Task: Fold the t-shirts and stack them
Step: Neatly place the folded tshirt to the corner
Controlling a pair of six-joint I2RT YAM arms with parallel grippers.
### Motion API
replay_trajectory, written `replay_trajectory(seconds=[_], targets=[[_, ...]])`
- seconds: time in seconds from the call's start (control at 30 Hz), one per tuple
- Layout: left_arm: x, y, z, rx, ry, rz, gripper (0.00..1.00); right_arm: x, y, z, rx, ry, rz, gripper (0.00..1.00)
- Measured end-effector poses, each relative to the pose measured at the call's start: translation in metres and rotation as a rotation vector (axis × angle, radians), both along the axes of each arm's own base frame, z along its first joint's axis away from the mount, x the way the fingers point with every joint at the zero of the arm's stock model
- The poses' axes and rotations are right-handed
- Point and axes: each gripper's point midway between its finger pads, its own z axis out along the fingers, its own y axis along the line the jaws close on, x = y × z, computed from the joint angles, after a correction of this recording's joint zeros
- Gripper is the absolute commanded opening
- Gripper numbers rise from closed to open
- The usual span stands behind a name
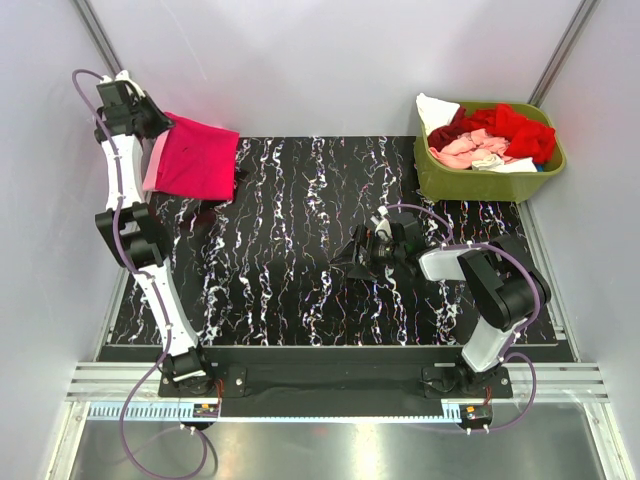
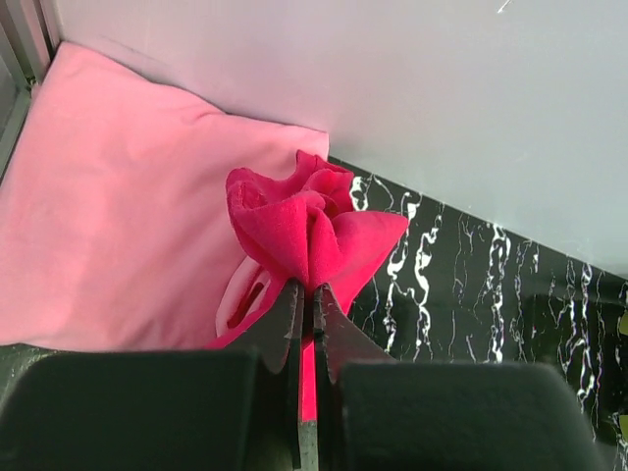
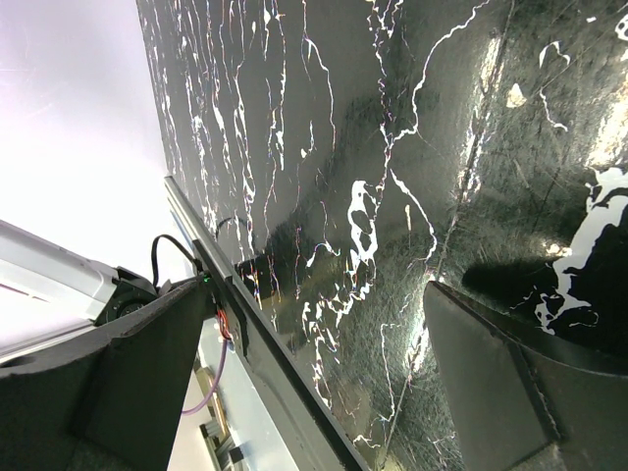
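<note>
Next, I move the magenta t-shirt toward the back corner [image 2: 51, 71] with my left gripper before I open it, because the magenta t-shirt's right edge [image 1: 232, 168] sticks out past the light pink t-shirt.
A bright magenta t-shirt [image 1: 197, 157] hangs from my left gripper at the table's back left corner, above a light pink t-shirt [image 1: 152, 168]. My left gripper [image 1: 160, 126] reaches to that corner and is shut on the magenta cloth. In the left wrist view the magenta t-shirt [image 2: 306, 221] bunches up just ahead of my left gripper [image 2: 312, 294], with the light pink t-shirt [image 2: 118, 216] spread flat behind it. My right gripper [image 1: 347, 260] hovers low over the middle of the table. In its own view the right gripper [image 3: 319, 339] is open, with only the table between its fingers.
An olive-green basket [image 1: 430, 178] at the back right holds red [image 1: 520, 128], salmon [image 1: 465, 148] and white [image 1: 436, 108] shirts in a heap. The black marbled table [image 1: 290, 260] ends at a metal rail along the near edge. White walls close in on the left, right and back.
</note>
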Motion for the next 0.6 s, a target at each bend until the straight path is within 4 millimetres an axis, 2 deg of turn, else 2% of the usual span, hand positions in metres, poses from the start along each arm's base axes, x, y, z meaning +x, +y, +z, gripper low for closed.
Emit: replay_trajectory(seconds=[0.47,0.6], targets=[[-0.001,0.000,0.014,0.007,-0.027,0.001,0.00,-0.002,0.000,0.002,0.014,0.012,0.009,1.00],[-0.003,-0.001,0.027,0.015,-0.051,0.000,0.00,-0.001,0.000,0.002,0.015,0.013,0.008,1.00]])
